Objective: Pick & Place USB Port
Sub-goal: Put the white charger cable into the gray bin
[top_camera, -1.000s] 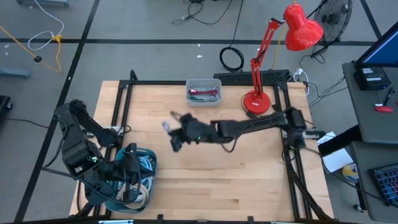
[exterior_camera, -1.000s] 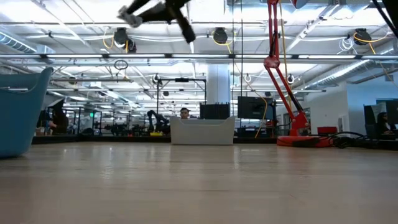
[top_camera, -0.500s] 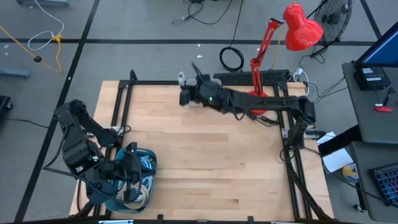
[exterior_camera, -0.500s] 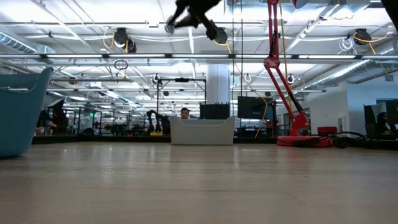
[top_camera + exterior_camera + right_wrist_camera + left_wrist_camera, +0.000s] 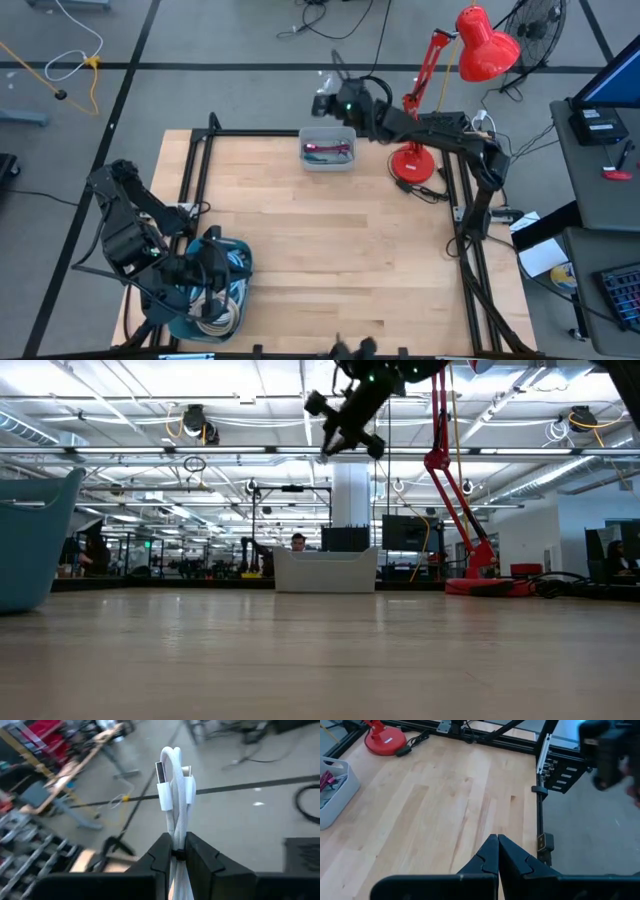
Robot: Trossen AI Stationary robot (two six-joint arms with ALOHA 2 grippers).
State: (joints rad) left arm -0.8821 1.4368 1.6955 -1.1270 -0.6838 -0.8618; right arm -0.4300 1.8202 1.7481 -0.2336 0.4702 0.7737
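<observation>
The white USB cable (image 5: 177, 802) points past the grey bin's far edge, so my right gripper should draw back, tip it down and lower it into the bin (image 5: 327, 150).
My right gripper (image 5: 330, 101) is high in the air over the table's far edge, just beyond the grey bin (image 5: 328, 151), and it is shut on a folded white USB cable (image 5: 173, 785). In the low view it hangs above the bin (image 5: 325, 570). The bin rests flat on the table and holds red and pink cables. My left gripper (image 5: 497, 851) is shut on nothing and waits over the teal basket (image 5: 215, 300) at the near left corner. My right gripper pinches the white USB cable between its two fingers (image 5: 197, 857), on the bundled strands (image 5: 175, 837) below the plugs. The folded loop and a USB plug (image 5: 163, 780) stick out past the fingertips. The cable is lifted clear of the table.
A red desk lamp stands with its base (image 5: 413, 163) right of the bin, and its arm (image 5: 455, 490) rises close to my right arm. The teal basket (image 5: 35, 540) holds coiled cables. A black frame (image 5: 200, 170) edges the bare wooden table (image 5: 330, 250).
My right gripper has swung from above the table's middle toward the far edge and to the right, carrying the white cable with it. It now hangs beyond the bin. Its fingers have stayed shut on the cable.
</observation>
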